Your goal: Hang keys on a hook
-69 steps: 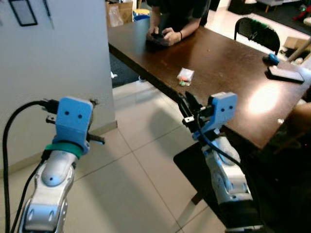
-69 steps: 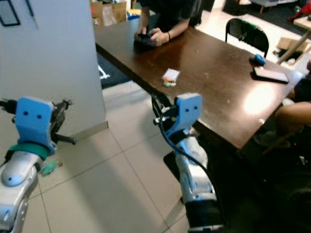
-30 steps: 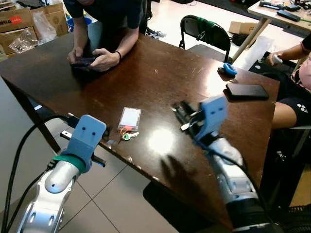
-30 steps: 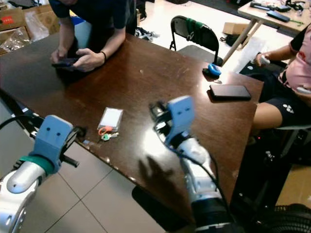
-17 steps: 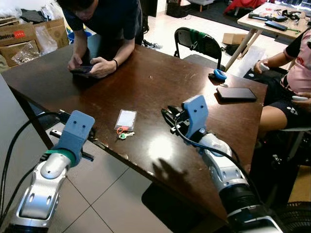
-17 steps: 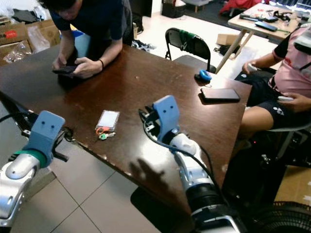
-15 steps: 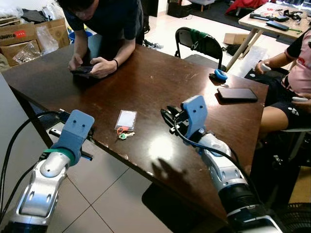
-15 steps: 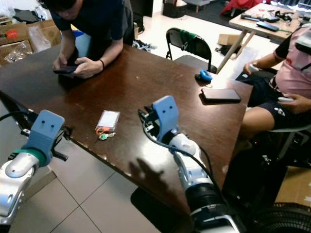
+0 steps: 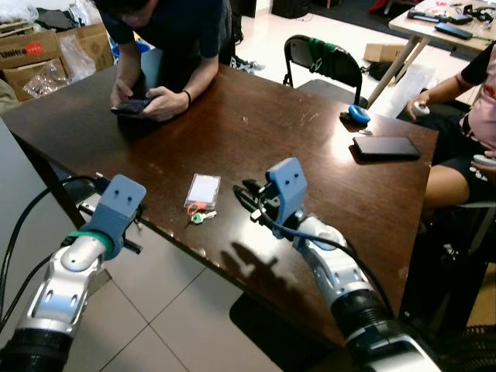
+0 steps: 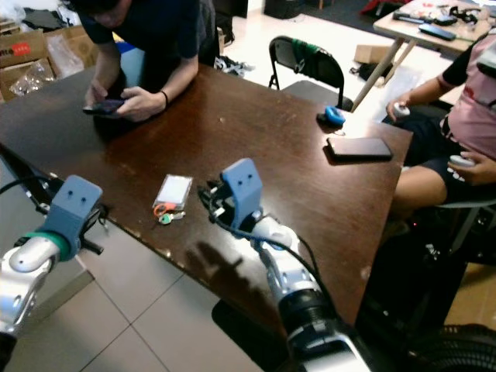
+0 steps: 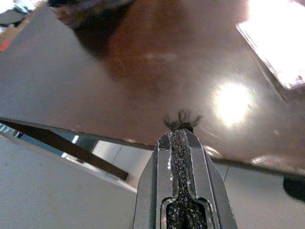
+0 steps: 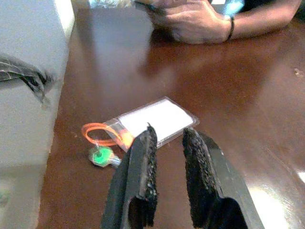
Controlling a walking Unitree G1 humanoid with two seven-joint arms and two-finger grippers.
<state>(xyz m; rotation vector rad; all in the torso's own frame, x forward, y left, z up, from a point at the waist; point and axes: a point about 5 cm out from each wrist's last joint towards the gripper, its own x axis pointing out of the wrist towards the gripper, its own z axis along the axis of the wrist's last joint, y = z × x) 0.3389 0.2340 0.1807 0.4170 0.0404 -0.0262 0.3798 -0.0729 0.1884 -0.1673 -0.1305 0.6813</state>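
The orange ring (image 9: pixel 195 207) will stay in its loop above my right gripper when I lift the keys, because it lies in a round, open curve (image 12: pixel 85 130).
A green-headed key (image 12: pixel 101 156) on an orange ring (image 12: pixel 97 132) lies on the dark brown table (image 9: pixel 310 155), clipped to a clear card holder (image 9: pixel 203 189). The key (image 9: pixel 203 216) sits near the table's front edge. My right gripper (image 9: pixel 246 198) hovers low over the table just to the right of the card holder, open by a narrow gap with nothing between its fingers (image 12: pixel 143 162). My left gripper (image 11: pixel 180 131) is shut and empty, held at the table's front-left edge, left of the key.
A person (image 9: pixel 167 46) leans on the far side of the table holding a phone. Another person (image 9: pixel 473 124) sits at the right. A black phone (image 9: pixel 386 147) and a blue object (image 9: pixel 356 116) lie far right. A chair (image 9: pixel 325 62) stands behind; a grey wall (image 12: pixel 28 71) is at left.
The camera kept facing the table, shifting only slightly. In the last half second my right gripper moved left and lower, closer to the card holder and key. The key has not moved.
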